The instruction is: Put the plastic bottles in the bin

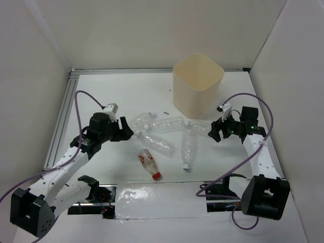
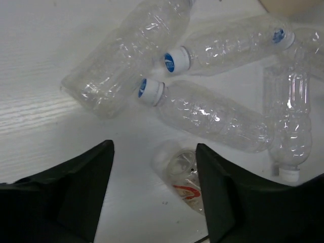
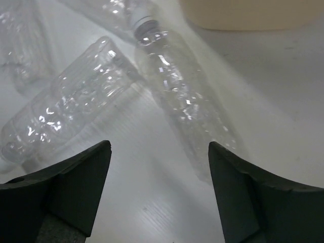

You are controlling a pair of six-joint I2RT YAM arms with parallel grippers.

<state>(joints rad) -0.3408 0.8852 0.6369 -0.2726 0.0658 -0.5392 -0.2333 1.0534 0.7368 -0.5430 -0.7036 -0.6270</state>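
Observation:
My right gripper has the bottle ahead [image 3: 185,98] slanting toward one of its fingers, so next I open it wider and center my fingers over the bottle's bottom end [image 3: 206,137] before I close them.
Several clear crinkled plastic bottles [image 1: 169,124] lie in a loose cluster in the middle of the table. A shorter bottle with a red cap and red label [image 1: 149,164] lies just in front of them. The cream-beige bin [image 1: 198,83] stands upright behind the cluster. My left gripper [image 1: 129,133] is open and empty at the cluster's left edge; in its wrist view [image 2: 154,147] two white-capped bottles [image 2: 207,114] lie ahead and the red-label bottle [image 2: 185,177] lies by the right finger. My right gripper [image 1: 215,132] is open and empty at the cluster's right; in its wrist view [image 3: 159,144] a bottle [image 3: 187,91] lies ahead.
White walls enclose the table on three sides, with an aluminium rail [image 1: 61,119] along the left edge. A shiny plastic sheet [image 1: 157,200] lies between the arm bases. Purple cables loop from both arms. The bin's base [image 3: 253,12] shows at the top of the right wrist view.

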